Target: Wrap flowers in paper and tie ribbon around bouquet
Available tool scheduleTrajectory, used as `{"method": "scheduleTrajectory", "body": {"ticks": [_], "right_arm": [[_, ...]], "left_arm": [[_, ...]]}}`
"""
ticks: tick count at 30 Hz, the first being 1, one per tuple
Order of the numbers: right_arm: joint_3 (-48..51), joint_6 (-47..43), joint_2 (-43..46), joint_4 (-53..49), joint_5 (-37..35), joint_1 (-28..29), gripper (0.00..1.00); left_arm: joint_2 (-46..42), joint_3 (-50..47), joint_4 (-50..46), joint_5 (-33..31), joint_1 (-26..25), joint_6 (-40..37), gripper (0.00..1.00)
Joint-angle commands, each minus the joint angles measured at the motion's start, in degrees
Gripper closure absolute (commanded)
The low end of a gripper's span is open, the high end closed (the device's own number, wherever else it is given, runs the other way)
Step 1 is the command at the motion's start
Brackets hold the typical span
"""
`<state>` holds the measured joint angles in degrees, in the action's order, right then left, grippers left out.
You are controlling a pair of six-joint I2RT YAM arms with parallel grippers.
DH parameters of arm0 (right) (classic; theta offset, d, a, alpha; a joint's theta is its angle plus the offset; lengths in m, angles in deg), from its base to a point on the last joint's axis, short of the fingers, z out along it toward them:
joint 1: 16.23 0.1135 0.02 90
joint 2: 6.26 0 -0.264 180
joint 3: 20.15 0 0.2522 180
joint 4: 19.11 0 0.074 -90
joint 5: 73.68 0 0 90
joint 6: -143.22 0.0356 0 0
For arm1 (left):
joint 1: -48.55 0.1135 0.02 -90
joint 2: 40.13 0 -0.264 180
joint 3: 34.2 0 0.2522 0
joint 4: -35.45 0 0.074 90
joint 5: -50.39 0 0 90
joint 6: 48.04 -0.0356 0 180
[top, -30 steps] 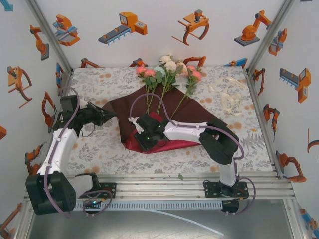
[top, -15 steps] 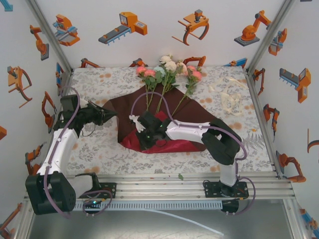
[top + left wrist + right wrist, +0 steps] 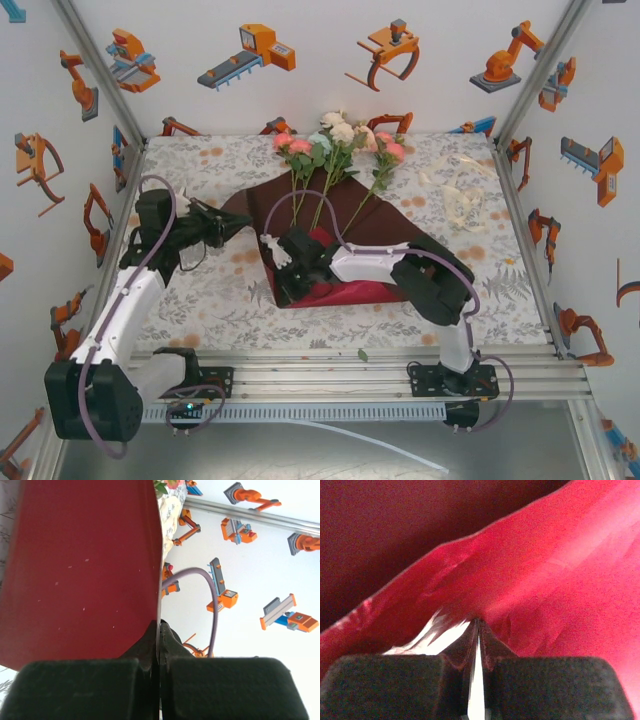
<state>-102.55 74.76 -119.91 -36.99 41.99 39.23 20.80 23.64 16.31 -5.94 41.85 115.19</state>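
My left gripper should go on folding the paper's corner (image 3: 236,203), now raised beside the flower stems, toward them. It should let go once the paper covers their ends (image 3: 317,218).
The flowers (image 3: 335,140) lie at the back of the table, stems (image 3: 318,200) running down onto the paper (image 3: 375,220), a dark maroon sheet with a bright red folded flap (image 3: 345,291) at its near edge. My left gripper (image 3: 240,223) is shut on the sheet's left corner, held off the cloth; the left wrist view has the red paper (image 3: 80,570) pinched edge-on between the left gripper's (image 3: 159,628) fingers. My right gripper (image 3: 287,288) is shut on the near flap, and in its wrist view the right gripper (image 3: 478,622) pinches crumpled red paper (image 3: 560,570). The ribbon (image 3: 460,200) lies curled at the right.
A floral tablecloth (image 3: 200,300) covers the table. Sticker-covered walls close in the left, back and right. Aluminium rails (image 3: 300,365) run along the near edge, with a loose green leaf (image 3: 362,354) on them.
My left gripper has carried the paper's left corner rightward toward the stems, narrowing the sheet. My right gripper has closed on the near red flap and shifted slightly left.
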Motion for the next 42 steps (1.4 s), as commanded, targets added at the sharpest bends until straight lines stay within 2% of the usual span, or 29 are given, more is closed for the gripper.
{"method": "scheduleTrajectory", "body": {"ticks": [1, 5, 9, 13, 21, 26, 28, 31, 33, 37, 40, 42], "right_arm": [[3.58, 3.65, 3.91, 5.26, 3.33, -2.51, 0.88], [7.23, 5.15, 9.96, 6.35, 5.22, -4.76, 0.82], [12.95, 6.58, 15.54, 6.59, 1.44, -7.09, 0.82], [13.17, 6.00, 13.33, 3.78, -2.35, -7.74, 0.83], [10.56, 7.30, 7.97, 7.98, 0.17, -7.82, 0.82], [15.92, 9.65, 16.14, 9.73, 1.39, -12.30, 0.75], [20.25, 10.62, 21.32, 11.70, 3.32, -14.24, 0.64], [26.63, 11.80, 28.23, 14.91, 5.45, -14.59, 0.37], [30.93, 14.23, 32.10, 20.04, 8.23, -14.59, 0.30], [34.19, 22.10, 35.08, 29.66, 10.00, -14.51, 0.23], [32.07, 28.71, 31.14, 38.70, 8.79, -14.04, 0.23], [29.86, 30.33, 27.96, 39.28, 5.66, -13.59, 0.22]], "left_arm": [[0.29, -0.65, 4.15, -2.56, -0.24, 3.33, 1.00], [1.62, -0.34, 4.14, -2.56, -0.21, 2.42, 1.00], [2.20, -0.31, 4.37, -2.53, -0.41, 1.92, 1.00], [2.79, 0.60, 4.97, -2.61, -1.62, 2.01, 1.00], [8.93, 2.22, 11.19, -5.09, -9.84, 4.14, 1.00], [14.23, 3.39, 15.18, -5.79, -13.27, 5.23, 1.00], [16.18, 4.44, 15.64, -6.25, -14.66, 4.84, 1.00], [18.63, 5.67, 17.08, -6.25, -15.92, 5.08, 1.00], [19.79, 6.50, 17.44, -6.57, -16.38, 5.09, 1.00], [21.98, 8.16, 16.39, -7.69, -17.58, 4.05, 1.00], [24.31, 9.24, 16.49, -8.43, -19.03, 4.01, 1.00], [25.93, 9.60, 18.20, -8.29, -20.35, 4.79, 1.00]]}}
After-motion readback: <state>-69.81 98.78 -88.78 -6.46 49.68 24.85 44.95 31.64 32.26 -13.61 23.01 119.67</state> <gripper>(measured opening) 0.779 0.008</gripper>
